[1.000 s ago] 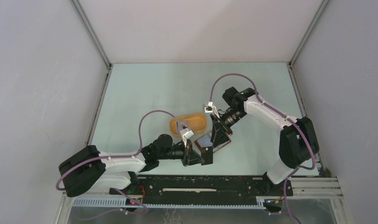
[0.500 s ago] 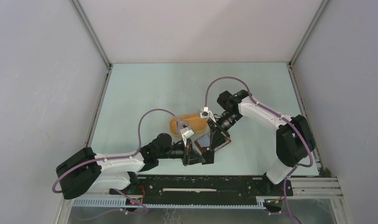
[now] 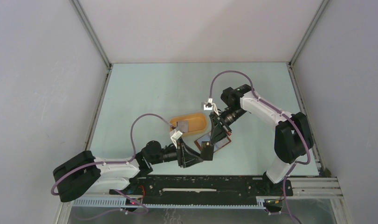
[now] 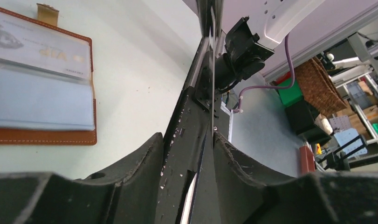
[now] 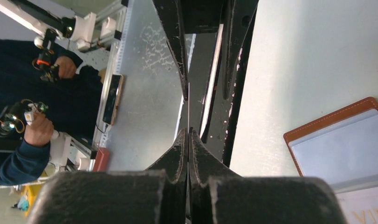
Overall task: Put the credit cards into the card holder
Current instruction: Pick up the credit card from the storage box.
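The robot's right gripper is pinching the black credit card [image 3: 207,150], so next the left gripper takes the card's edge, freeing the right gripper to hold the card holder's tab [image 4: 48,14].
A black credit card [image 3: 206,150] stands on edge above the table between my two grippers. My right gripper [image 3: 209,143] is shut on it, and the right wrist view shows its pads [image 5: 181,144] pinching the thin card [image 5: 189,105]. My left gripper [image 3: 202,156] is open, its fingers [image 4: 145,154] standing apart on either side of the card's edge [image 4: 211,116]. The card holder [image 3: 218,143] lies open on the table, brown with pale blue pockets [image 4: 37,88], and a card sits in one pocket. Another credit card [image 3: 182,125] lies in the tray.
An orange-yellow oval tray [image 3: 196,120] sits just behind the grippers, left of the card holder. The two arms meet close together near the table's front edge. The card holder also shows at the right wrist view's lower right [image 5: 338,149].
My right gripper has shut on the card. My left gripper has opened off it and its arm has drawn back to the left.
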Motion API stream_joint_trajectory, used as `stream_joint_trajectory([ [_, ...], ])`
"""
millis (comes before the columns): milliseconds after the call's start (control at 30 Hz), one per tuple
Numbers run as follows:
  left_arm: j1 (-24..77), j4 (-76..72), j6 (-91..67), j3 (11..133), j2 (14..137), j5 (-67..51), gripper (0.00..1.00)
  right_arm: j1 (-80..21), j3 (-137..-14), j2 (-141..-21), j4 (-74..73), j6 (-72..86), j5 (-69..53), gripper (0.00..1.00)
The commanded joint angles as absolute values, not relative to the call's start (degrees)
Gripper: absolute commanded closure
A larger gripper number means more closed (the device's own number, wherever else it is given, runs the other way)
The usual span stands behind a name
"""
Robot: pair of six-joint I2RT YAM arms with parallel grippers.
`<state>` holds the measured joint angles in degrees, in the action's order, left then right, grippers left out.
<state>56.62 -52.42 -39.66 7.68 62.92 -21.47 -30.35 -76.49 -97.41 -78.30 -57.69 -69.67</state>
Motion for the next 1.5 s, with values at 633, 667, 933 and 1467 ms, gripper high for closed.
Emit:
stream_joint_trajectory([
  [633, 57.4, -80.7, -48.5, 4.5, 74.0, -12.8, 0.67, -24.0, -79.2, -99.5, -84.8, -62.1, -77.7, 1.00],
  [667, 57.4, -80.6, -48.8, 4.9, 74.4, -13.2, 0.72, -24.0, -79.2, -99.5, -84.7, -62.1, -77.7, 1.00],
  [933, 57.5, -80.6, -49.9, 6.1, 76.3, -15.2, 0.75, -24.1, -78.7, -98.6, -83.2, -60.6, -77.5, 1.00],
  [1467, 57.5, -81.2, -52.0, -1.0, 72.4, -10.7, 1.00, -19.1, -77.9, -90.8, -68.9, -51.8, -66.9, 0.55],
])
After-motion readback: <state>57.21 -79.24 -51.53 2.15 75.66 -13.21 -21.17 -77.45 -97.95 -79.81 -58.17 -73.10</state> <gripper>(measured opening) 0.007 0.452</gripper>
